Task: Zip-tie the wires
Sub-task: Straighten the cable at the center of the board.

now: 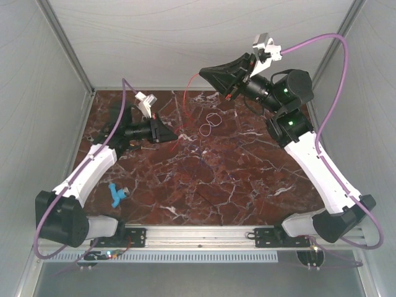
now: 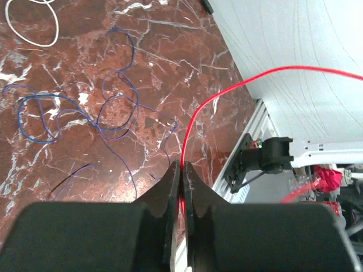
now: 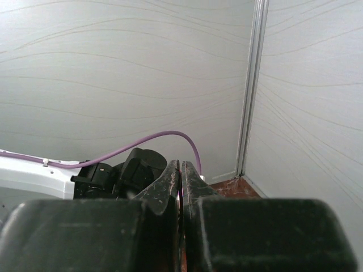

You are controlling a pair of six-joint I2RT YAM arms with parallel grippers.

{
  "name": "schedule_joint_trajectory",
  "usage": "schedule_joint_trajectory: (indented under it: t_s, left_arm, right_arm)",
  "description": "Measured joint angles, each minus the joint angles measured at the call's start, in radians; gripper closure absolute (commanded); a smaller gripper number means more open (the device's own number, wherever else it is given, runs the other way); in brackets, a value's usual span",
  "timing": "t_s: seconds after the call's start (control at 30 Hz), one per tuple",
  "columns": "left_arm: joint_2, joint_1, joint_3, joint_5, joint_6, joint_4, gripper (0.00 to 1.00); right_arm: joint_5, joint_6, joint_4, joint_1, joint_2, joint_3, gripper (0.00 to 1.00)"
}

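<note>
My left gripper should swing back and lay the red wire over the blue-purple wires before zip-tying, because the red wire arches between my grippers, away from those blue-purple wires.
A thin red wire runs in a slack curve between my two grippers. My left gripper is well above the marble table and shut on one end of the red wire, which passes between its closed jaws. My right gripper is raised at the back, pointing at the wall, and its jaws are shut with the red wire between them. Thin blue-purple strands lie in loose loops on the table. Whitish loops lie between the grippers and also show in the left wrist view.
A small blue object lies on the table beside the left arm. White walls enclose the back and sides. A metal rail runs along the front edge. Lilac cables arc above the arms.
</note>
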Motion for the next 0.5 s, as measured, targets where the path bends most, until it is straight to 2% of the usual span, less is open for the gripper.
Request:
schedule_joint_trajectory:
  t_s: [0.3, 0.5]
  left_arm:
    - [-0.011, 0.0, -0.013, 0.048, 0.015, 0.011, 1.0]
    - [-0.042, -0.001, -0.013, -0.072, 0.08, -0.061, 1.0]
  right_arm:
    - [0.014, 0.001, 0.024, 0.0, -0.026, -0.029, 1.0]
    - [0.156, -0.029, -0.026, 0.0, -0.074, -0.072, 1.0]
